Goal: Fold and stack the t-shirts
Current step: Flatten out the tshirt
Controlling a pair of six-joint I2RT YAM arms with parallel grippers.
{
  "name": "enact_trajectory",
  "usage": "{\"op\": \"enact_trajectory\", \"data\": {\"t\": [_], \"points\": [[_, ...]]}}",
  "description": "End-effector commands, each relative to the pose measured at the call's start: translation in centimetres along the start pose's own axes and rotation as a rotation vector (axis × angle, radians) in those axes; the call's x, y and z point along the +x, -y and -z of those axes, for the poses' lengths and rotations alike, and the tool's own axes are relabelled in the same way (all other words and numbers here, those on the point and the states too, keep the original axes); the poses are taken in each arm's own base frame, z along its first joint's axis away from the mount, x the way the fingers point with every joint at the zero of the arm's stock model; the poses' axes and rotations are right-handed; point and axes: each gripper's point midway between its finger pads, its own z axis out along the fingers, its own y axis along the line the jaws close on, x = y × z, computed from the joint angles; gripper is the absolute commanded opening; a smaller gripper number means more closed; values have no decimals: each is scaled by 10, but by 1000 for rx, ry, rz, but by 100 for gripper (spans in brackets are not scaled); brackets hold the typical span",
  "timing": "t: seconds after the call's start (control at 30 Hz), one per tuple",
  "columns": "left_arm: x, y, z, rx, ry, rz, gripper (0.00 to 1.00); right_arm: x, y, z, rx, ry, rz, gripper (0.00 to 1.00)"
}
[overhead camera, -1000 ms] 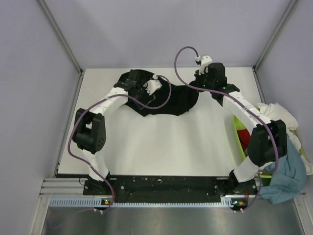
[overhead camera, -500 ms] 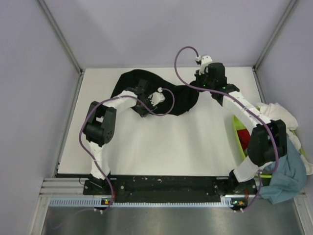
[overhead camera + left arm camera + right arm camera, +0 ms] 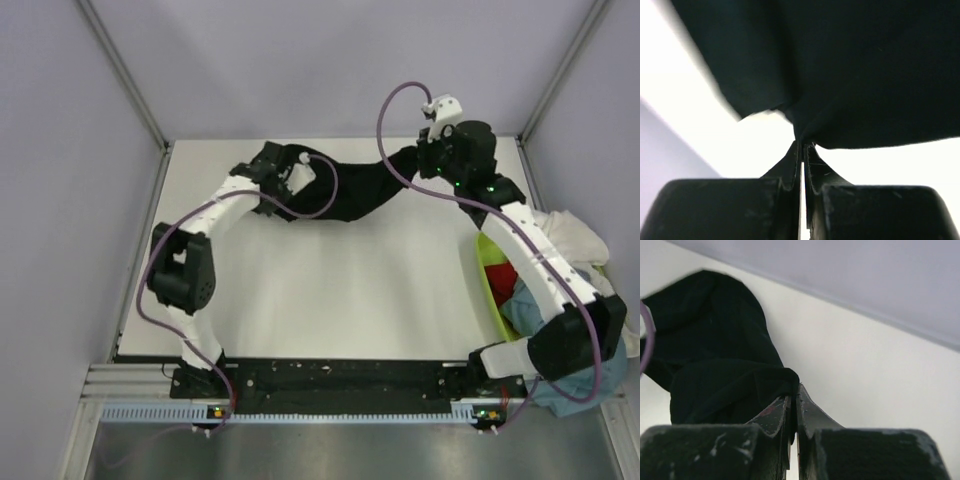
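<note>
My left gripper needs to swing its end of the t-shirt toward the back wall [image 3: 265,125] to spread the t-shirt, because the black t-shirt hangs in a bunched band [image 3: 347,190] from my grippers.
A black t-shirt [image 3: 350,192] hangs stretched across the far part of the white table [image 3: 330,290], between my two grippers. My left gripper [image 3: 803,145] is shut on a pinch of its edge, and the cloth [image 3: 850,75] fills the view above the fingers. In the top view the left gripper [image 3: 278,178] is at the shirt's left end. My right gripper [image 3: 796,390] is shut on a fold of the same shirt [image 3: 715,375], at its right end [image 3: 412,162] near the back wall. A red t-shirt [image 3: 505,276], a teal-blue one [image 3: 590,355] and a white one [image 3: 572,232] lie bunched at the right.
A lime-green basket [image 3: 488,285] stands at the table's right edge, holding the other shirts, which spill over its side. Grey walls close in the table at the back and on both sides. The right arm reaches over the basket.
The left gripper has closed on the black shirt's edge and drawn back to the left. The right gripper has carried its end farther back and right, pulling the shirt out long.
</note>
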Motion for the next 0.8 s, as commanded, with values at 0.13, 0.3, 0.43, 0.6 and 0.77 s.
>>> {"op": "enact_trajectory", "data": {"t": [0.13,0.3,0.43,0.6,0.77], "points": [[16,-93,267,-468,322,63,0,-175,-17,169,-81,547,123,0],[52,-97,365,-637,438,75,0,-209,-48,252,-221,722,205,0],[74,-93,442,-732,584,109,0,-218,-76,314,-358,826,265,0],[97,-94,510,-855,708,177,0,-216,-88,364,-413,904,274,0],[86,-99,497,-840,678,142,0,-219,-42,330,-173,831,112,0]]}}
